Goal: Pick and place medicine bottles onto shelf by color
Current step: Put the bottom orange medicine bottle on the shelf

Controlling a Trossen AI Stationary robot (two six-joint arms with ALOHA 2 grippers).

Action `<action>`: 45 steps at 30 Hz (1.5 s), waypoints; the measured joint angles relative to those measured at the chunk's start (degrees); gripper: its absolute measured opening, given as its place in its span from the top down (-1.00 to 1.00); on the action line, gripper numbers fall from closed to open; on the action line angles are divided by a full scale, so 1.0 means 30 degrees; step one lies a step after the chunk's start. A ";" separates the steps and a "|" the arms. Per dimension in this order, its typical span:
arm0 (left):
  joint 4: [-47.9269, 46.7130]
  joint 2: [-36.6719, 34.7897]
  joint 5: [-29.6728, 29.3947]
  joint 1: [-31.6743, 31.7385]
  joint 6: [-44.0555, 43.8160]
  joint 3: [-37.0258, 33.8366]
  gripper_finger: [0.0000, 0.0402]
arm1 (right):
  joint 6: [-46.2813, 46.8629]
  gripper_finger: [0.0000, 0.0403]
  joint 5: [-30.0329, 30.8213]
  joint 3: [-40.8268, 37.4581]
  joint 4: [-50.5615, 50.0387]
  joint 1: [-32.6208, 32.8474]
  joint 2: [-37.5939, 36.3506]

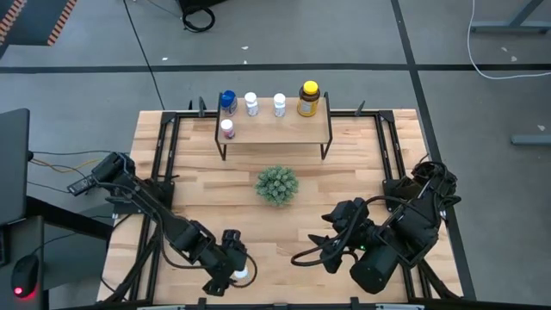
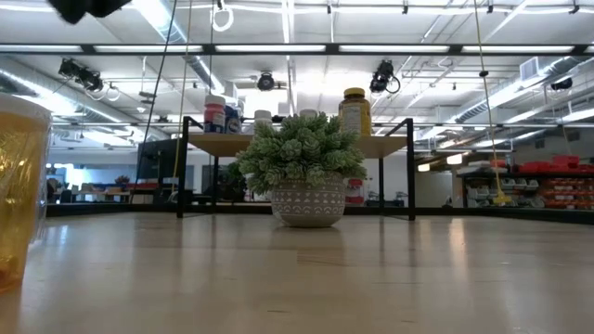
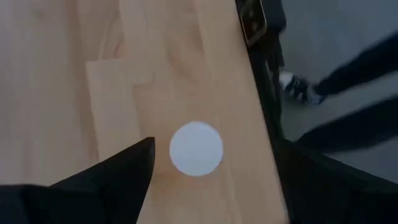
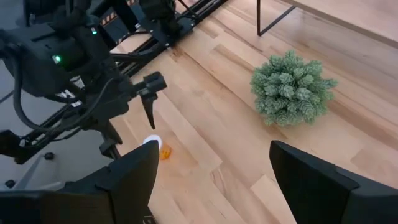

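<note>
I keep going down until my left gripper's open fingers are on either side of the upright orange bottle (image 4: 165,151), because the white cap (image 3: 196,149) is between them with a gap on both sides.
An orange medicine bottle with a white cap (image 3: 196,148) stands upright on the table near its near edge (image 1: 242,274) (image 4: 157,149), and looms at the left of the low view (image 2: 19,186). My left gripper (image 3: 214,150) (image 1: 233,267) hangs open above it, pointing down, one finger on each side of the cap with a gap to both. My right gripper (image 1: 315,251) (image 4: 211,158) is open, high over the table to the right, touching nothing. The shelf (image 1: 284,129) at the far side carries a blue bottle (image 1: 227,102), two white ones (image 1: 251,104), an amber one with a yellow cap (image 1: 308,98) and a purple one (image 1: 227,128).
A green spiky plant ball in a pot (image 1: 277,185) (image 2: 304,172) sits mid-table in front of the shelf. Black frame rails (image 1: 162,164) run along the table's left and right sides. A person's legs and shoe (image 3: 298,87) show beyond the near table edge.
</note>
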 joint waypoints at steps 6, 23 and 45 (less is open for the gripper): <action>0.0502 0.1402 0.0034 -0.0255 0.1809 0.0000 -0.69 | -0.0056 -0.56 -0.0082 0.0000 0.0056 0.0000 0.0000; 0.0563 0.3339 0.0386 0.0142 0.2746 0.0000 -0.67 | -0.0108 -0.56 -0.0495 0.0000 0.0051 0.0000 0.0000; 0.0635 0.3673 0.0498 0.0547 0.3354 0.0009 -0.22 | -0.0224 -0.56 -0.0488 0.0000 0.0048 0.0000 0.0000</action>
